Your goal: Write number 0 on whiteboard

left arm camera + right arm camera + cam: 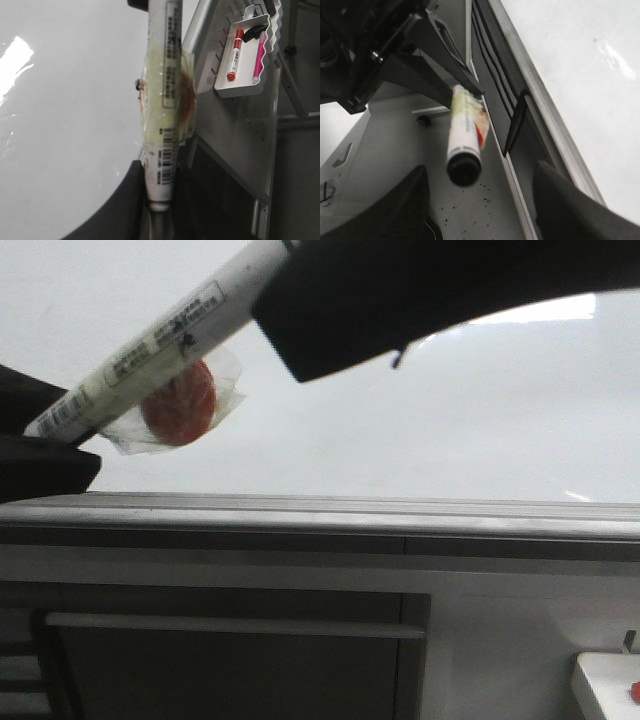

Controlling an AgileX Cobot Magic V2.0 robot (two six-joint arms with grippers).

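Note:
I should take the black end (464, 169) with my right gripper and pull my left gripper away before writing, because my left gripper is closed around the marker's writing end (62, 418).
The whiteboard (450, 420) fills the upper front view, with its grey metal ledge (320, 515) below. No number 0 shows on it. My left gripper (40, 430) is shut on the tip end of a white marker (150, 350) that slants up to the right, with a red disc (180, 405) in clear wrap stuck to it. The left wrist view shows my left gripper (160, 172) closed on the marker (167, 100) beside the board (60, 125). My right gripper (480, 175) is open, and the marker's black back end (464, 169) sits between its fingertips without touching them.
A white tray (240, 87) on a grey perforated panel holds a red marker (235, 55) and a pink one (259, 57). Below the ledge is a grey cabinet with a bar handle (235, 625). A black bracket (515, 125) hangs under the ledge.

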